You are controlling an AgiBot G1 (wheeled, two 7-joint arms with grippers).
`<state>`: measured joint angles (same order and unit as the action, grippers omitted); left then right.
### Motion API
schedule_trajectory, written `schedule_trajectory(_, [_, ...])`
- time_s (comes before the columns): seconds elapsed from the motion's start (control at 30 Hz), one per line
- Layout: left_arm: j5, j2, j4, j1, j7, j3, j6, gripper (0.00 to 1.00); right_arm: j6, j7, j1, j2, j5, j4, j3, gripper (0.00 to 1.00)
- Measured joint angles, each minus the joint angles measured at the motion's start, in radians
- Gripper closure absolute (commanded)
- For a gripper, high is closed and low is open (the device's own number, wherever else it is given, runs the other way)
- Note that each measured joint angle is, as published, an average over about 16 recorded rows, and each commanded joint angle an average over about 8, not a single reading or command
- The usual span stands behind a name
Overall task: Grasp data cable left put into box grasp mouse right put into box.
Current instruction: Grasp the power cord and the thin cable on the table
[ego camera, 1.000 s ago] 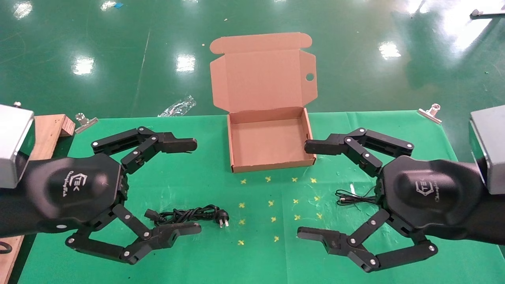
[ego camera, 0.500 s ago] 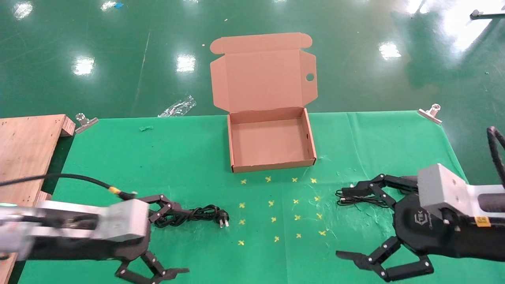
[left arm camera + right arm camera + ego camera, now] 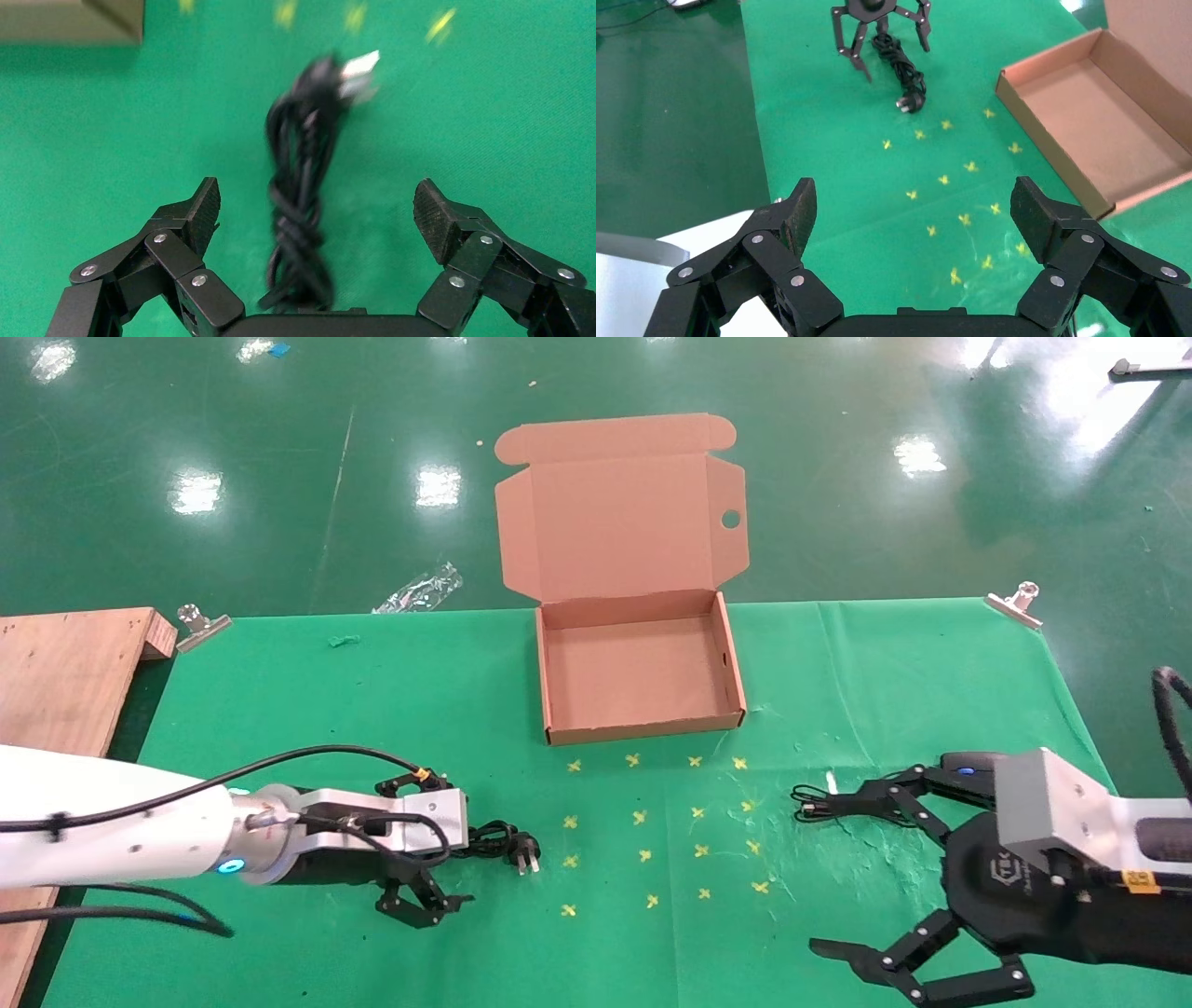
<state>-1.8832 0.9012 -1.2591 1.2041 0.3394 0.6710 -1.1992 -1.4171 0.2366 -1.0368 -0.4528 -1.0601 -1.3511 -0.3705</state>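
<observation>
The mouse has its thin cord gathered in a bundle, so I expect the mouse to hang close below my right gripper when I lift the cord.
The power cable lies coiled on the green cloth at the front left, its plug pointing right. My left gripper is open and low over the coil. In the left wrist view the cable runs between the spread fingers of the gripper, untouched. The mouse lies at the front right, mostly hidden behind my right gripper, which is open and empty. Its thin cord lies by the upper finger. The box stands open at the middle back, empty. The mouse is out of the right wrist view.
A wooden board lies at the left edge. Metal clips hold the cloth at the back corners. Yellow cross marks dot the cloth in front of the box. The right wrist view shows the box and the far left gripper.
Both arms have dropped from close before the camera, the left one down to the table, the right one less far. The left gripper has come down astride the power cable; the right gripper has lowered beside the mouse.
</observation>
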Motion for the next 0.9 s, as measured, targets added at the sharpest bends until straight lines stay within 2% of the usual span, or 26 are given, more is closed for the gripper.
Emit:
schedule_trajectory(0.27, [-0.094,0.048,0.05,0.017,0.029,0.025,0.041,0.0,0.018,-0.008,0.034,0.014,-0.037,0.004,-0.013,0.0])
schedule_trajectory(0.53, [-0.113,0.058,0.062,0.02,0.034,0.029,0.051,0.0,0.058,-0.019,0.022,-0.008,-0.201,0.062,-0.063,0.0])
schedule_trajectory(0.7, [-0.112,0.058,0.063,0.021,0.032,0.029,0.052,0.0,0.085,-0.056,-0.038,-0.066,-0.337,0.172,-0.106,0.0])
schedule_trajectory(0.9, [-0.112,0.059,0.064,0.021,0.032,0.029,0.052,0.0,0.118,-0.151,-0.147,-0.181,-0.47,0.383,-0.152,0.0])
